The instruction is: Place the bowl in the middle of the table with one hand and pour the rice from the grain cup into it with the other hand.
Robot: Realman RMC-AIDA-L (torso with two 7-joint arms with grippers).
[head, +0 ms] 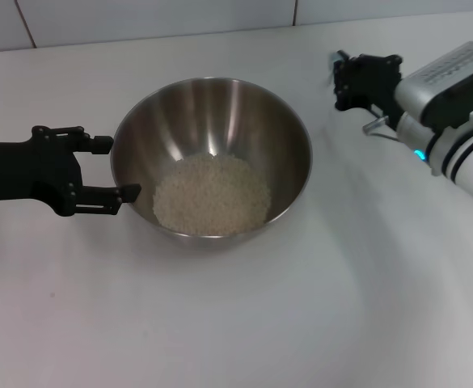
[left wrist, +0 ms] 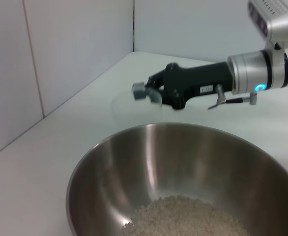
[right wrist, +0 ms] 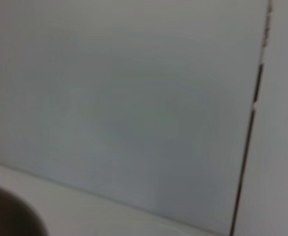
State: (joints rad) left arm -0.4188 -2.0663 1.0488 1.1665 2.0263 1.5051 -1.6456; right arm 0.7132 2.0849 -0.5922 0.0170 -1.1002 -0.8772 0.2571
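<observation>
The robot's right gripper has the empty grain cup (left wrist: 133, 109) over open table (head: 322, 108) beside the bowl, so it should keep lowering the cup until its bottom meets the table, then let go of it.
The steel bowl (head: 212, 113) stands mid-table with a mound of off-white rice (head: 212, 194) in its bottom; both also show in the left wrist view, the bowl (left wrist: 148, 162) close up with the rice (left wrist: 183, 219) low inside. My left gripper (head: 113, 168) is open, level with the bowl's left rim, one finger at either side of it and gripping nothing. My right gripper (head: 338, 81) is at the far right of the table, away from the bowl. In the left wrist view the clear grain cup (left wrist: 129, 108) shows faintly, empty, at the right gripper's (left wrist: 147, 93) tip.
The white table (head: 301, 323) spreads in front of and to the right of the bowl. A tiled wall (head: 139, 20) runs along the back edge. The right wrist view shows mostly that wall.
</observation>
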